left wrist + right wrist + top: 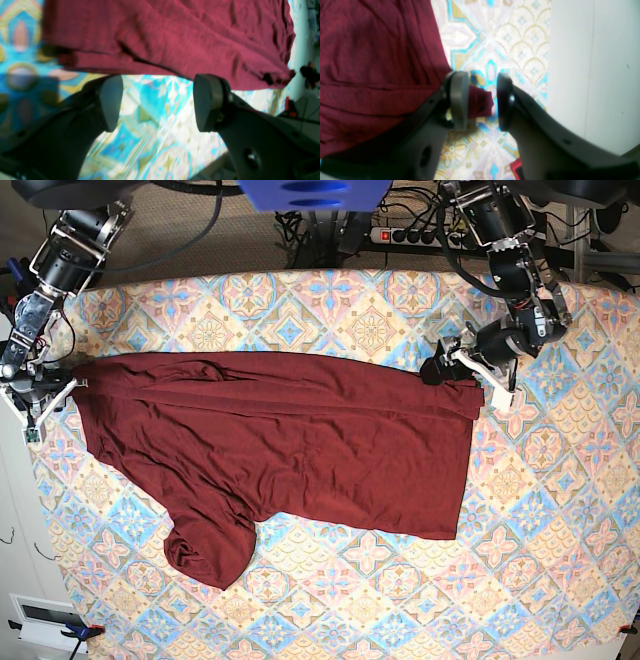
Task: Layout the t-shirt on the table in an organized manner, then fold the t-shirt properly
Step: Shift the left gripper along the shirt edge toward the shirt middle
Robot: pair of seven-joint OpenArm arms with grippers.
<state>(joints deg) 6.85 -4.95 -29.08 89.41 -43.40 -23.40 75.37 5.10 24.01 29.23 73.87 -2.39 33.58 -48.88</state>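
Note:
The t-shirt's corner lies past one finger of my left gripper, while the gripper's fingers face only tablecloth (157, 102). I should swing my left gripper over that corner (68, 59) before I close it.
The dark maroon t-shirt (300, 440) lies spread lengthwise on the patterned table (560, 530), with one sleeve (205, 550) curled toward the front left. My left gripper (455, 370) sits at the shirt's right end. In the left wrist view it (157, 97) is open, with the shirt's edge (175, 32) just past the fingertips and only tablecloth (155, 120) between them. My right gripper (60, 385) is at the shirt's left end. Its jaws (482, 97) stand apart above a small tip of the shirt (370, 62), which touches neither pad (458, 100).
A power strip and cables (400, 230) lie behind the table's far edge. Off the table's left edge is a white surface (595, 75). Patterned cloth (400, 600) shows in front of the shirt and to its right.

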